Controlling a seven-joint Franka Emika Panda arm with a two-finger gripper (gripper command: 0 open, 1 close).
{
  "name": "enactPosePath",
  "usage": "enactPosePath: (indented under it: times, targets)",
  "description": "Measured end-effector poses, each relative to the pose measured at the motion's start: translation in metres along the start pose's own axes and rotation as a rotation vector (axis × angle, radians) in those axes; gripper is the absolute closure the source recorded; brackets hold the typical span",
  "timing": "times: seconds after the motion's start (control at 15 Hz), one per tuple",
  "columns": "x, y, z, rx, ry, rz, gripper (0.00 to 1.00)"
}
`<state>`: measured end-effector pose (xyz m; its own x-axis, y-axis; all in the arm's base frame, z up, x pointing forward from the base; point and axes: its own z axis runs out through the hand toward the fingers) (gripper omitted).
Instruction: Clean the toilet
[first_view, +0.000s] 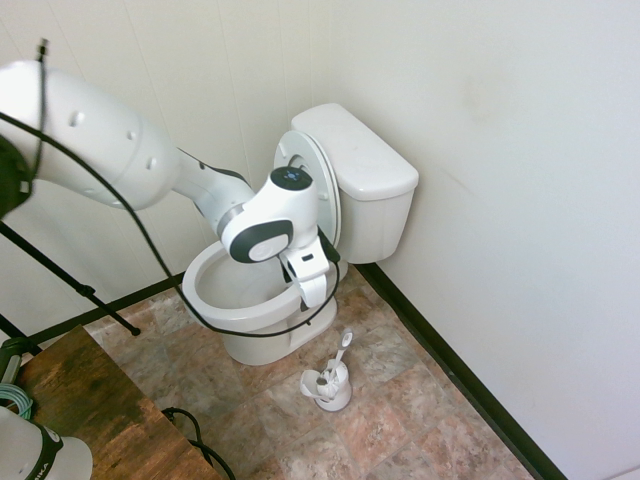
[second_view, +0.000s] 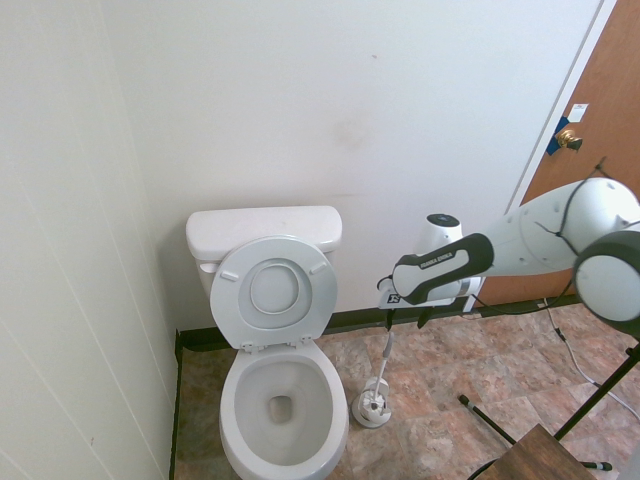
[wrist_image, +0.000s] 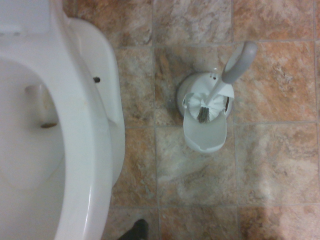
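My gripper will free the white toilet brush (first_view: 345, 341) when it lifts it, and the holder will stay behind, because the holder's flap (first_view: 311, 384) hangs open around the brush's bristles.
The white toilet (first_view: 365, 175) stands in the corner with its lid and ring seat raised against the tank (second_view: 262, 230); its bowl rim (wrist_image: 85, 150) fills one side of the wrist view. A white toilet brush (wrist_image: 239, 62) stands in its small holder (first_view: 330, 385) on the floor beside the bowl. My gripper (second_view: 404, 320) hangs pointing down between the bowl's side and the brush, just above the brush handle (second_view: 385, 355). Its fingers stand apart with nothing in them. In the first exterior view the gripper (first_view: 315, 298) shows in front of the bowl's edge.
Stone-pattern floor tiles (wrist_image: 280, 165) surround the toilet. Walls close in behind and beside the tank. A brown door (second_view: 590, 170) is at the far side. A wooden tabletop (first_view: 90, 410) sits near the arm's base.
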<state>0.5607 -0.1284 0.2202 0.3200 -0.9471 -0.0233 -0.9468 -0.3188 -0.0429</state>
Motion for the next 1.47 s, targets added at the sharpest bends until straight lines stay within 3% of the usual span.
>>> enactPosePath:
  times: [0.4, 0.87, 1.47]
  targets:
    - [0.055, -0.033, 0.095, -0.05, 0.005, 0.152, 0.0]
    - [0.098, -0.046, 0.182, -0.087, -0.044, 0.236, 0.0]
    - [0.115, -0.063, 0.223, -0.092, -0.088, 0.261, 0.0]
